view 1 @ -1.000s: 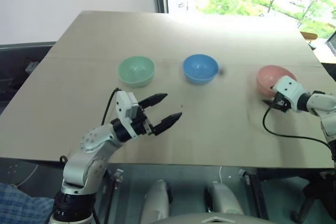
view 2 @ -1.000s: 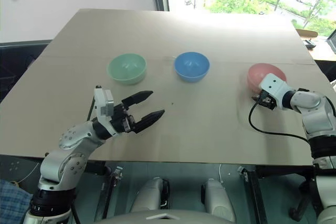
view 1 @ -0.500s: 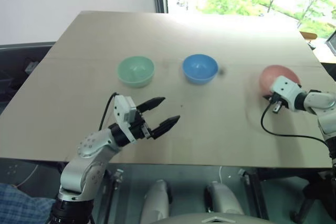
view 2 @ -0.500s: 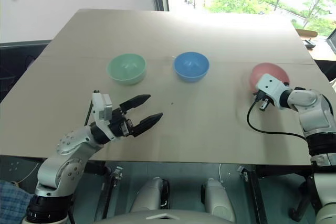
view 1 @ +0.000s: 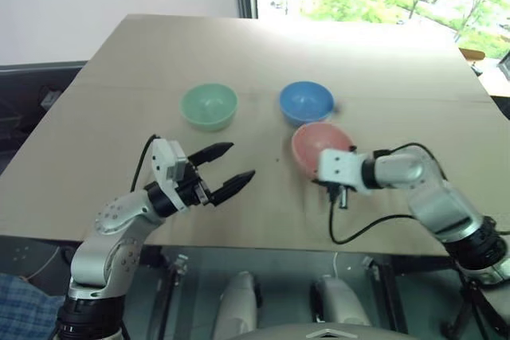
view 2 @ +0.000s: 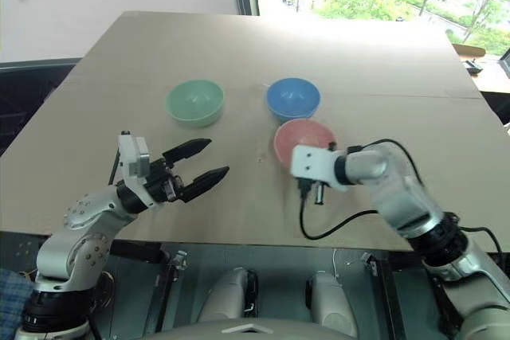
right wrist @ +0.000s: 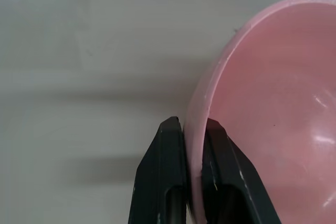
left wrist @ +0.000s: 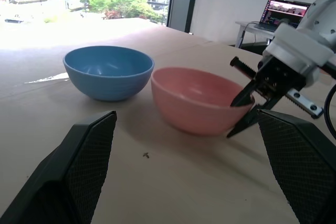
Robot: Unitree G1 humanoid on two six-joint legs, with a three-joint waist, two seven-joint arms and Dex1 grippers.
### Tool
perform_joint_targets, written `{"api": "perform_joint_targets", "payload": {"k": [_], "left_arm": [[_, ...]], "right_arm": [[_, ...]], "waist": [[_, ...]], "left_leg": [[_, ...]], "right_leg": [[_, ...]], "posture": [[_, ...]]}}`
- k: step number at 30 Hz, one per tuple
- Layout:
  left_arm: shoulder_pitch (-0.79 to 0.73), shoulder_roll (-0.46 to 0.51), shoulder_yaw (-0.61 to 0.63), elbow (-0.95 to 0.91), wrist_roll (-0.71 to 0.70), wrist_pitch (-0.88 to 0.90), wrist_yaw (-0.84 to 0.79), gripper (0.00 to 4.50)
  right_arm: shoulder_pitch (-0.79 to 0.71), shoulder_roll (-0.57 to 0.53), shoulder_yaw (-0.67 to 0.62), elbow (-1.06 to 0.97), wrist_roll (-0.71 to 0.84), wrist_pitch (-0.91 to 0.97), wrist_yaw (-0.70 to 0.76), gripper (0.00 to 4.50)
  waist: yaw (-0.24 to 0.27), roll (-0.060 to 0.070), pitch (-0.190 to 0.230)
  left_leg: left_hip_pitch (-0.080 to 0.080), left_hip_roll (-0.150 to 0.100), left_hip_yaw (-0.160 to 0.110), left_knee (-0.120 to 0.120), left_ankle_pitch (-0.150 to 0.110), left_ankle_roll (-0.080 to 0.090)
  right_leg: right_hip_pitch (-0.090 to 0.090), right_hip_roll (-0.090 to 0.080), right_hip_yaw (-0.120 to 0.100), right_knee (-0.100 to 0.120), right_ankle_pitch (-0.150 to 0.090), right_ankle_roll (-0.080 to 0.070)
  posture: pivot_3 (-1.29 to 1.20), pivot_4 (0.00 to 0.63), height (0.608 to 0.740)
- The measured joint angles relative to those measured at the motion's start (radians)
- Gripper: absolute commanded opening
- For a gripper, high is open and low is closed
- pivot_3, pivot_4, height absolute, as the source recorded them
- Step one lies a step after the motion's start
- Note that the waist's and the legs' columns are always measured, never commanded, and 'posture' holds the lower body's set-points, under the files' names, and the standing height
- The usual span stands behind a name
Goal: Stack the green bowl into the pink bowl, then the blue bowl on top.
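Both bowls' openings look about equally wide, so part of the green bowl should stay above the pink bowl's rim (view 1: 319,124) when the robot lowers the green bowl (view 1: 209,107) into the pink bowl.
The pink bowl (view 1: 315,146) sits at the middle of the table, close in front of the blue bowl (view 1: 306,103). My right gripper (right wrist: 191,128) is shut on the pink bowl's near rim, one finger inside and one outside. The green bowl (view 1: 209,107) stands alone to the left of the blue one. My left gripper (view 1: 241,160) hovers open and level in front of the green bowl, pointing toward the pink bowl (left wrist: 195,98), with nothing between its fingers (left wrist: 79,171).
The tan table (view 1: 119,69) has bare room on its right half and far side. A black cable (view 1: 374,224) loops from my right wrist over the near right part. A window lies beyond the far edge.
My right gripper closed on the pink bowl's rim and swept it from the right edge of the table to the middle, beside the blue bowl. The left gripper drifted slightly left, still open.
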Motion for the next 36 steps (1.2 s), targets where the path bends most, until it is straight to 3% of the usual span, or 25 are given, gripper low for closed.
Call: {"api": "perform_joint_targets", "payload": {"k": [5, 8, 16, 21, 25, 32, 36], "left_arm": [[-0.011, 0.000, -0.009, 0.003, 0.017, 0.000, -0.003, 4.50], [-0.011, 0.000, -0.009, 0.013, 0.017, 0.000, -0.003, 4.50], [-0.017, -0.001, -0.009, 0.017, 0.019, 0.000, -0.004, 4.50], [-0.017, -0.004, -0.010, 0.017, 0.019, 0.000, -0.004, 4.50], [-0.011, -0.004, -0.014, 0.016, 0.022, 0.000, -0.003, 4.50], [-0.074, 0.009, -0.027, 0.051, 0.164, 0.001, 0.111, 4.50], [-0.164, 0.019, -0.048, 0.129, 0.286, -0.020, 0.186, 4.50]], "right_arm": [[-0.036, 0.026, 0.076, 0.004, -0.079, 0.018, -0.025, 0.07], [-0.037, -0.014, 0.077, 0.007, -0.106, 0.005, -0.018, 0.98], [-0.025, -0.052, 0.041, -0.035, -0.062, 0.044, 0.049, 4.43], [-0.016, -0.035, -0.041, -0.097, 0.047, 0.152, 0.078, 4.43], [-0.025, -0.076, -0.187, -0.150, 0.182, 0.218, 0.135, 4.43], [-0.002, -0.044, -0.617, -0.226, 0.517, 0.424, 0.146, 4.43], [0.029, -0.027, -0.808, -0.223, 0.616, 0.470, 0.073, 4.43]], "waist": [[-0.002, 0.000, 0.000], [0.003, 0.000, 0.000], [-0.003, -0.001, 0.000], [-0.003, -0.002, 0.001], [-0.001, -0.004, 0.003], [0.002, -0.005, 0.004], [0.003, -0.006, 0.004]], "left_leg": [[0.000, 0.000, 0.000, 0.000, 0.000, 0.000], [0.000, 0.000, 0.000, 0.000, 0.000, 0.000], [0.000, 0.000, 0.000, 0.000, 0.000, 0.000], [0.000, 0.000, 0.000, 0.000, 0.000, 0.000], [0.000, 0.000, 0.000, 0.000, 0.000, 0.000], [-0.001, 0.000, -0.002, 0.000, 0.000, 0.000], [-0.003, -0.001, -0.002, 0.000, 0.000, 0.000]], "right_leg": [[0.000, 0.000, 0.000, 0.000, 0.000, 0.000], [0.000, 0.000, 0.000, 0.000, 0.000, 0.000], [0.000, 0.000, 0.000, 0.000, 0.000, 0.000], [0.000, 0.000, 0.000, 0.000, 0.000, 0.000], [0.000, 0.000, 0.000, 0.000, 0.000, 0.000], [0.000, 0.000, -0.001, -0.001, 0.000, 0.000], [0.000, 0.000, -0.002, -0.001, 0.000, 0.000]], "posture": [[0.00, 0.150, 0.740], [0.00, 0.150, 0.740], [0.00, 0.150, 0.740], [0.00, 0.150, 0.740], [0.00, 0.150, 0.740], [0.00, 0.150, 0.740], [0.00, 0.150, 0.740]]}}
